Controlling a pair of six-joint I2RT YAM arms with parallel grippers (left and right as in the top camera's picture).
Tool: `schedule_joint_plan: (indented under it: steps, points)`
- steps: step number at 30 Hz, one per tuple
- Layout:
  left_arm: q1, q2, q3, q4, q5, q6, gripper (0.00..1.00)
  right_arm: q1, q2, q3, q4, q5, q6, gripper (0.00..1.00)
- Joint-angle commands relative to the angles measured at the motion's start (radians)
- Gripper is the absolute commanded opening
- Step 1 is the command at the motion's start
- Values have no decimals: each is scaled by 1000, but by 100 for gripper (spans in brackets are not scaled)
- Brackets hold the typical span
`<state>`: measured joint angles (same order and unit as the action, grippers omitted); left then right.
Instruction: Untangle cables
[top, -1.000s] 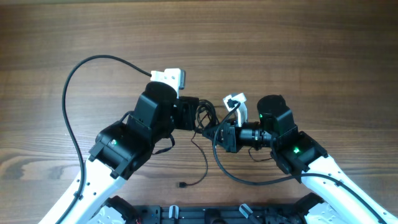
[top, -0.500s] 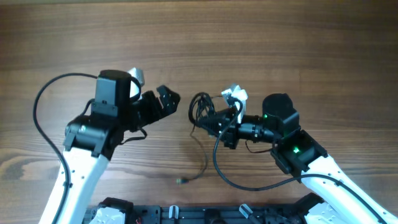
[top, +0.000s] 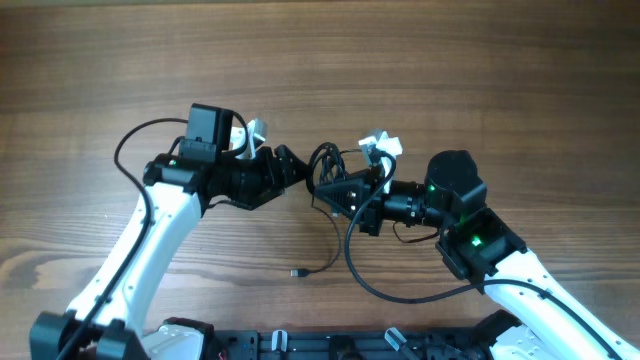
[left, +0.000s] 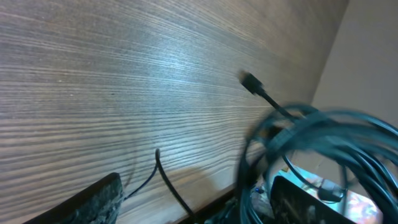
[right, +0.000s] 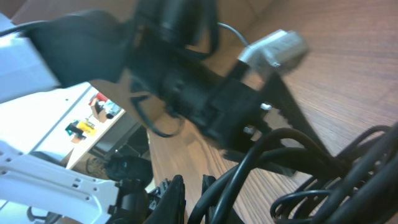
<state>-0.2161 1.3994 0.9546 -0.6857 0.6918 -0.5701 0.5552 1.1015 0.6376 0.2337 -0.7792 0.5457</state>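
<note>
Next, my left gripper grabs the loops (top: 312, 166) facing it and spreads the bundle out before putting it down, because the cable bundle's loops (top: 332, 166) are bunched together at my right gripper.
The cables (top: 325, 172) form a tangled bundle of thin black loops just above the table's middle. My right gripper (top: 335, 192) points left and is shut on the bundle's lower right side. One strand trails down from it to a small plug (top: 296, 272) hanging in the air. My left gripper (top: 296, 168) points right, open, its tips just left of the bundle. In the left wrist view the cables (left: 323, 134) fill the right side, a plug (left: 250, 81) sticks out above, and a thin strand crosses between the wide-apart fingers (left: 93, 202). In the right wrist view the cables (right: 292, 155) run from my nearly closed right gripper (right: 191, 199).
A thick black arm wire (top: 385, 288) loops below my right gripper, and another (top: 125, 155) arcs left of the left arm. A black rail (top: 300, 345) runs along the table's front edge. White camera mounts (top: 380, 146) sit above each wrist.
The left gripper let go and opened, swung away to the left, then came back right to the bundle. The right gripper kept its hold and shifted slightly left.
</note>
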Motion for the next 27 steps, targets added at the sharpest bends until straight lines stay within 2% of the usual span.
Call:
schedule_joint_plan:
  steps: [1,4,5,6,8,9,10,12,15,20,23,27]
  points:
    - [-27,52,-8,61,37,-49,83,-3,3,9,13,-35,33,5]
    - [-89,71,-8,146,37,-93,83,-3,3,9,2,-35,34,5]
    - [-117,71,-8,181,37,-93,79,-3,3,9,0,-35,33,5]
    - [-135,71,-8,197,37,-94,68,-3,3,9,-2,-35,33,5]
    - [-163,71,-8,197,17,-107,33,-3,3,9,-2,-33,31,5]
    - [-169,71,-8,179,-14,-112,12,-3,3,9,-2,-24,29,5]
    - [-169,71,-8,154,-42,-116,4,-3,3,9,-8,-5,29,5]
    - [-137,71,-8,79,-118,-116,4,-3,3,9,-59,71,1,5]
    - [-63,57,-8,24,-132,-115,4,-3,3,9,-180,168,6,5]
    - [32,-47,-8,51,-98,-115,4,-3,8,9,-399,206,8,8]
    - [21,-130,-8,94,-99,-71,4,-3,10,9,-422,201,8,12]
    - [-47,-267,-8,119,-157,24,4,-3,9,10,-359,151,6,11]
